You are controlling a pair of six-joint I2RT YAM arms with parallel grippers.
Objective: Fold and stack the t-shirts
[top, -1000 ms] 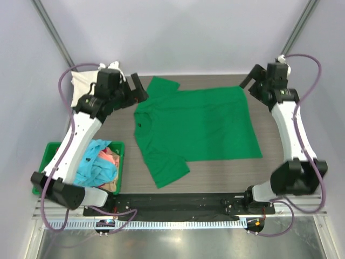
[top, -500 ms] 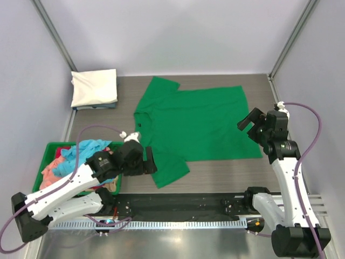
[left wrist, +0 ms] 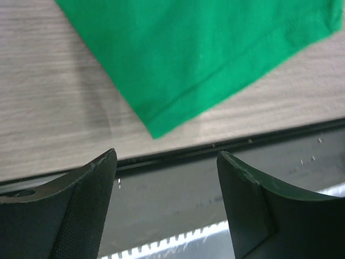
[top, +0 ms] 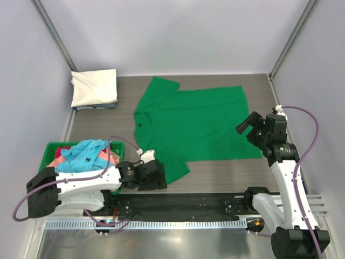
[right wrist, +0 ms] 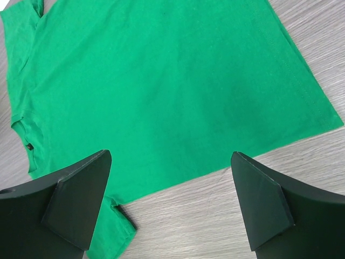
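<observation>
The near sleeve (top: pixel 175 169) sticks out past the green t-shirt's near edge (top: pixel 223 159), so the sleeve will flip over onto the t-shirt's body when I fold that edge over.
A bright green t-shirt (top: pixel 197 121) lies spread flat on the wooden table, neck to the left. Its near sleeve (left wrist: pixel 205 59) shows just above my left gripper (left wrist: pixel 167 156), which is open and empty over the black front rail. From above, the left gripper (top: pixel 159 180) sits low beside that sleeve's corner. My right gripper (top: pixel 245 124) hovers open at the shirt's right hem. In the right wrist view the green t-shirt (right wrist: pixel 161 81) fills the area beyond the open right gripper (right wrist: pixel 170 156). A folded cream-white t-shirt (top: pixel 95 88) rests at the back left.
A green plastic bin (top: pixel 52 147) at the front left holds crumpled light blue (top: pixel 89 154) and salmon-pink shirts. A black rail (top: pixel 205 200) runs along the table's near edge. Metal frame posts stand at both back corners.
The left arm swung from the back left, near the white stack, down to the front edge by the near sleeve. The right arm came forward from the back right corner to the shirt's right hem.
</observation>
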